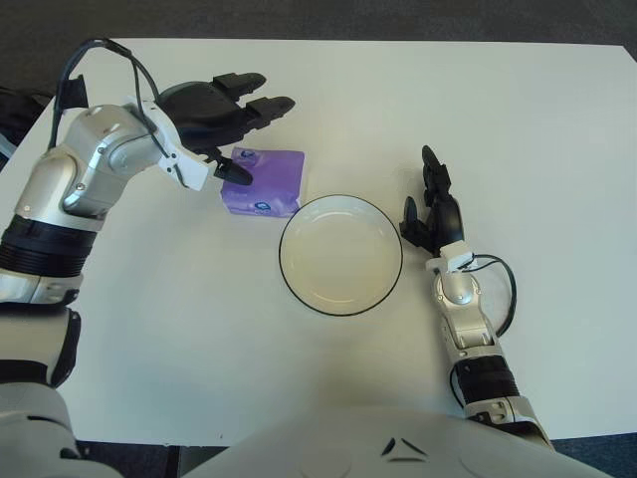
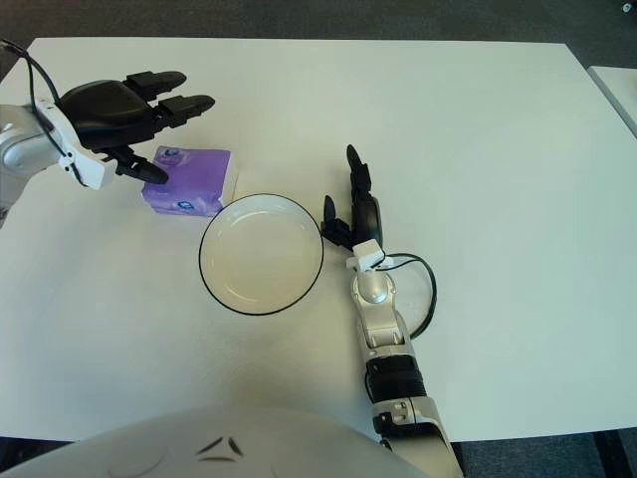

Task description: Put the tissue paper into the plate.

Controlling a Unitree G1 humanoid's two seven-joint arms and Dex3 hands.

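I can see a pale strip [image 1: 306, 183] beside the purple tissue packet's edge [image 1: 301, 183], so the packet will show a wide white end when I lift it.
A purple tissue packet [image 1: 269, 182] lies flat on the white table, just up and left of the plate. The plate [image 1: 340, 255] is a white round dish with a dark rim, and nothing is in it. My left hand [image 1: 227, 118] hovers over the packet's far left side, fingers spread, thumb pointing down near the packet's left edge, holding nothing. My right hand [image 1: 430, 204] rests on the table just right of the plate, fingers relaxed. In the right eye view the packet [image 2: 189, 179] and the left hand [image 2: 149, 118] show the same way.
The white table [image 1: 498, 129] stretches wide to the right and far side. Its far edge meets dark floor [image 1: 318, 18]. A cable [image 1: 503, 289] loops beside my right wrist.
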